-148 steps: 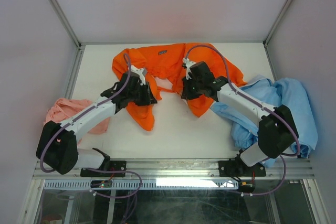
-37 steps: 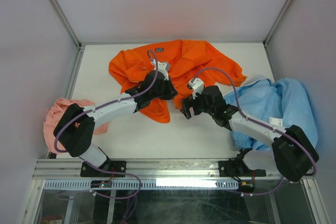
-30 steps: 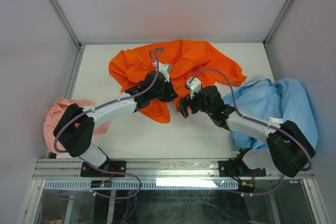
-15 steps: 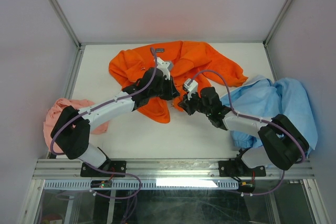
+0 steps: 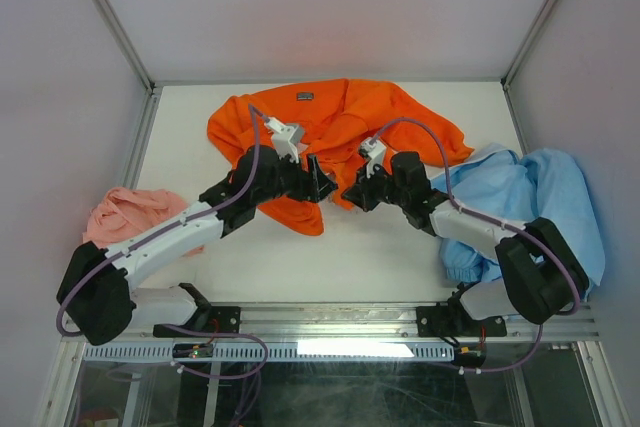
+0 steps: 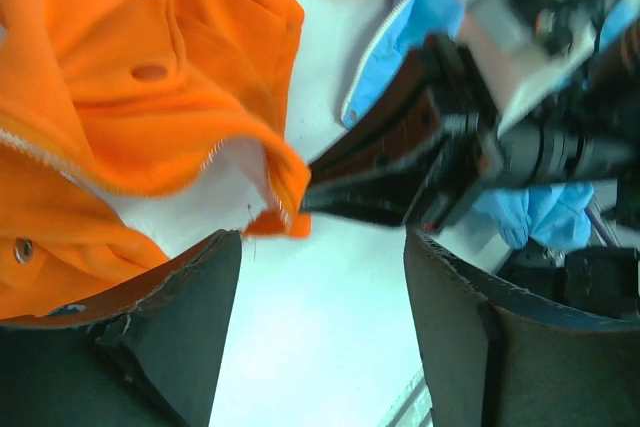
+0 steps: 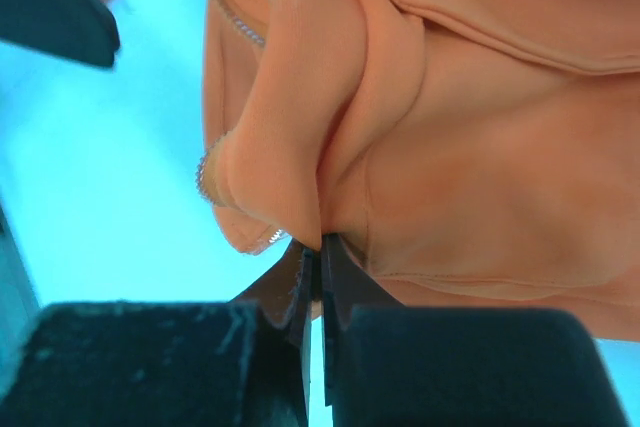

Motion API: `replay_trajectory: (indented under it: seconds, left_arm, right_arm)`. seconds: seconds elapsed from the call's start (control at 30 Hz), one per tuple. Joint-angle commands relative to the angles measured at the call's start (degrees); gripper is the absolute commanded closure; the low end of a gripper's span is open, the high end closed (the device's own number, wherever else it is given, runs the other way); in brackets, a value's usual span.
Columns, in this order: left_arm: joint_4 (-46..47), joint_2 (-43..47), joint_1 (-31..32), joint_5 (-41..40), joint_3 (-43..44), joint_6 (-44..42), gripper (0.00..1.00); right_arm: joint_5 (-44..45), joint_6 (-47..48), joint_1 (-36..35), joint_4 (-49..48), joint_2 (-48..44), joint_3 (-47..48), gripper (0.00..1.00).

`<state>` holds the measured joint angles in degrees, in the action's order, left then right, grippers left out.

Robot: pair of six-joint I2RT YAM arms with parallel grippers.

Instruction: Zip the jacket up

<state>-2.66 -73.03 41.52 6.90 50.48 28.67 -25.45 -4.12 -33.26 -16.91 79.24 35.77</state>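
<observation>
The robot's right gripper is pinching a fold (image 7: 298,202) next to the zipper teeth, so the left gripper should hold the jacket's corner (image 6: 287,209) while the right gripper opens and grips again close by.
The orange jacket (image 5: 340,117) lies crumpled at the back centre of the table, its dark collar label (image 5: 306,97) facing up. My right gripper (image 5: 352,195) is shut on a fold of the jacket's lower front edge beside the zipper teeth (image 7: 320,244). The jacket fabric (image 7: 480,147) fills the right wrist view. My left gripper (image 5: 318,180) is open and empty, just left of that held corner. In the left wrist view it (image 6: 320,277) frames bare table, with the jacket (image 6: 150,117) at upper left and the right gripper (image 6: 305,197) pinching the corner.
A light blue garment (image 5: 540,197) lies bunched at the right, under the right arm, and shows in the left wrist view (image 6: 400,37). A salmon-pink cloth (image 5: 130,212) lies at the left edge. The enclosure walls stand close on three sides.
My left arm has drawn back off the jacket, towards the near left, and its gripper now hangs open beside the lower flap. My right gripper has moved up against that flap's edge.
</observation>
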Motion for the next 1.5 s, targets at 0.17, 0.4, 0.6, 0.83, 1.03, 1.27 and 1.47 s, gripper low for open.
replay_trajectory:
  seconds: [0.17, 0.4, 0.6, 0.83, 1.03, 1.27, 1.47]
  left_arm:
    - [18.0, 2.4, -0.5, 9.0, -10.0, -2.9, 0.29]
    - [19.1, -4.5, -0.8, 11.6, -6.9, -7.0, 0.4]
    - [19.4, -5.4, -0.8, 14.8, -7.6, -7.6, 0.54]
    - [19.7, -4.8, -0.9, 17.1, -8.4, -6.2, 0.87]
    - [17.5, -3.3, -2.5, 18.3, -6.5, 1.8, 1.0]
    - [17.0, -2.6, -6.2, 27.1, -5.5, 11.6, 1.0]
    - [15.2, -2.0, -6.6, 28.9, -4.3, 13.6, 1.0]
  right_arm:
    - [-16.6, -8.5, 2.0, 4.4, -1.0, 5.7, 1.0]
    - [-18.7, -9.7, 2.6, 6.2, -1.3, 6.5, 1.0]
    - [-19.7, -10.5, 4.0, 6.6, -2.0, 6.5, 1.0]
    - [-20.9, -10.3, 4.8, 6.4, -2.4, 6.9, 1.0]
    - [-17.9, -9.7, 5.0, 6.6, -8.1, 4.1, 0.72]
    - [-13.4, -8.9, 4.6, 4.8, -18.4, -1.9, 0.42]
    - [-12.9, -12.2, 2.7, -3.2, -19.8, -7.3, 0.31]
